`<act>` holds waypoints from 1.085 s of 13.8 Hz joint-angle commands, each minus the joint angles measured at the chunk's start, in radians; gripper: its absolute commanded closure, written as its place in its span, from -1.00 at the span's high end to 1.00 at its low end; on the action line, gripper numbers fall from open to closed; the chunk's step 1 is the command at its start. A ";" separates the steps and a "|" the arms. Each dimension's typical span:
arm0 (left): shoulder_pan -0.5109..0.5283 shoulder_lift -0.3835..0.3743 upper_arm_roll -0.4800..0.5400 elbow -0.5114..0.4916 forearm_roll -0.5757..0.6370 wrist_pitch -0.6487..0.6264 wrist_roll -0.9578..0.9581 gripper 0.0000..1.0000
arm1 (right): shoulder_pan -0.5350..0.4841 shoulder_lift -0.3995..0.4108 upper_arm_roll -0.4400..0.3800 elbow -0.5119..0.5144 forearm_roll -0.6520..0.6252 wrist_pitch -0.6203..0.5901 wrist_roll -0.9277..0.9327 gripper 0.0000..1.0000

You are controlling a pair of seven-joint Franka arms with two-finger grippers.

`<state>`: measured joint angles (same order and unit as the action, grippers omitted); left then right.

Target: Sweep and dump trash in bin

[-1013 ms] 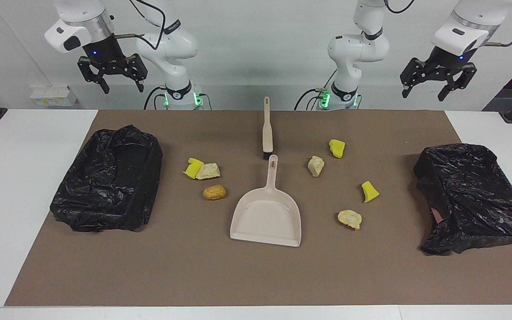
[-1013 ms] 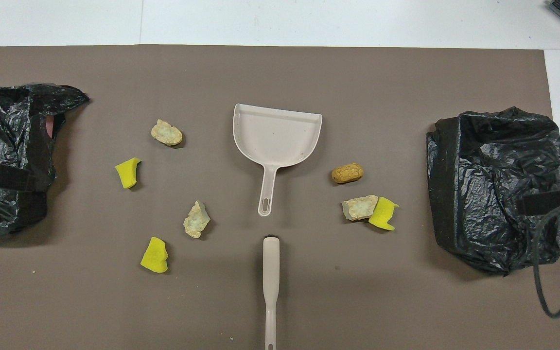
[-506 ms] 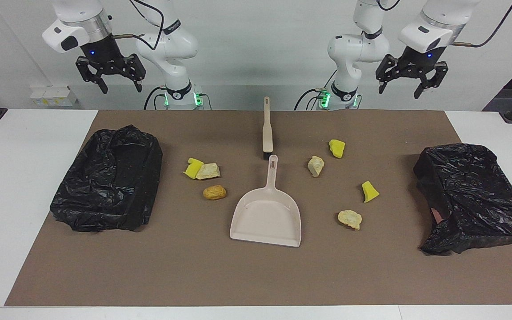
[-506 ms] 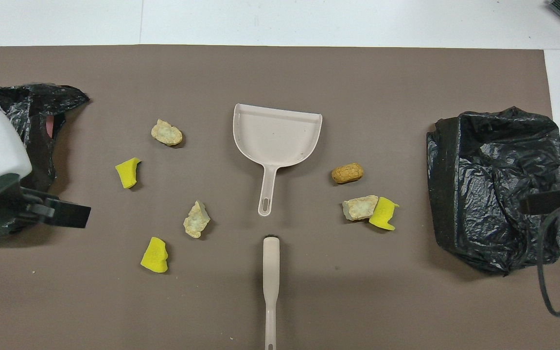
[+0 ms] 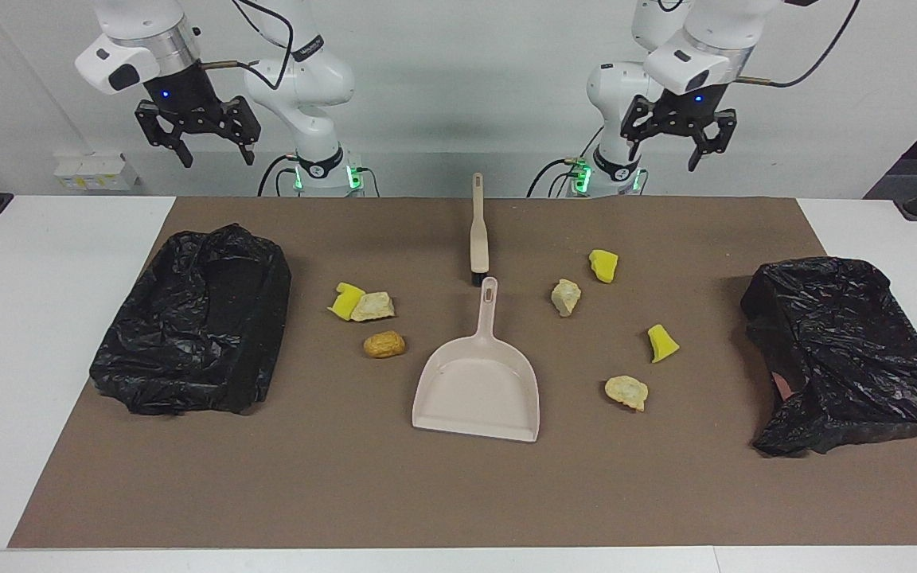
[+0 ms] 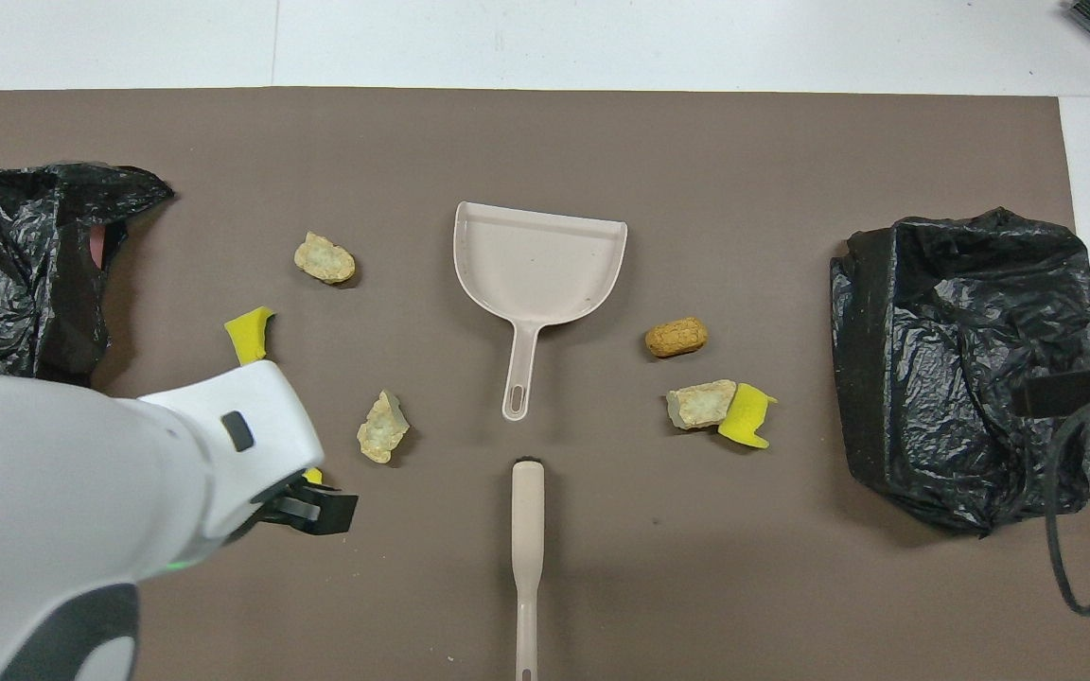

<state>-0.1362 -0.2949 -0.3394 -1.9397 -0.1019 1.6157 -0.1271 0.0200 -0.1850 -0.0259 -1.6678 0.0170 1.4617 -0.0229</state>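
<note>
The brush (image 6: 527,516) is lying away from the dustpan and trash with its handle pointing toward my base. My left gripper should carry on going to the thin handle (image 6: 526,637) until it closes there.
Several trash lumps lie on the brown mat (image 5: 458,493) around a beige dustpan (image 5: 481,382) and brush (image 5: 478,235). Toward the right arm's end are a yellow wedge (image 5: 345,301), a beige chunk (image 5: 373,306) touching it, and a golden-brown lump (image 5: 384,344). Toward the left arm's end are two yellow wedges (image 5: 603,265) (image 5: 661,343) and two beige chunks (image 5: 565,297) (image 5: 626,391). My left gripper (image 5: 665,159) hangs open and empty, high over the lumps at its end. My right gripper (image 5: 218,155) waits open, high above the bin (image 5: 196,334) at its end.
A second black-bagged bin (image 5: 848,358) sits at the left arm's end of the mat. In the overhead view the left arm (image 6: 129,492) covers most of one yellow wedge. The brush lies nearer to the robots than the dustpan, handle toward them. White table (image 5: 44,318) borders the mat.
The left arm has swung from above its end's bin toward the table's middle, staying high and open. The right arm has hardly moved. Nothing on the mat has shifted.
</note>
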 commanded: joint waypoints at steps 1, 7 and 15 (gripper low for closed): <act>-0.003 -0.046 -0.085 -0.148 -0.045 0.114 -0.077 1.00 | -0.014 -0.013 0.006 -0.009 0.006 0.005 -0.020 1.00; -0.005 -0.047 -0.268 -0.329 -0.171 0.295 -0.190 1.00 | -0.012 -0.016 0.008 -0.012 0.004 0.008 -0.015 1.00; -0.005 0.029 -0.572 -0.484 -0.275 0.552 -0.370 0.84 | -0.011 -0.016 0.006 -0.029 0.000 0.012 -0.015 1.00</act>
<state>-0.1396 -0.2579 -0.8916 -2.3826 -0.3365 2.1069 -0.4807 0.0200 -0.1853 -0.0251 -1.6733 0.0164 1.4616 -0.0229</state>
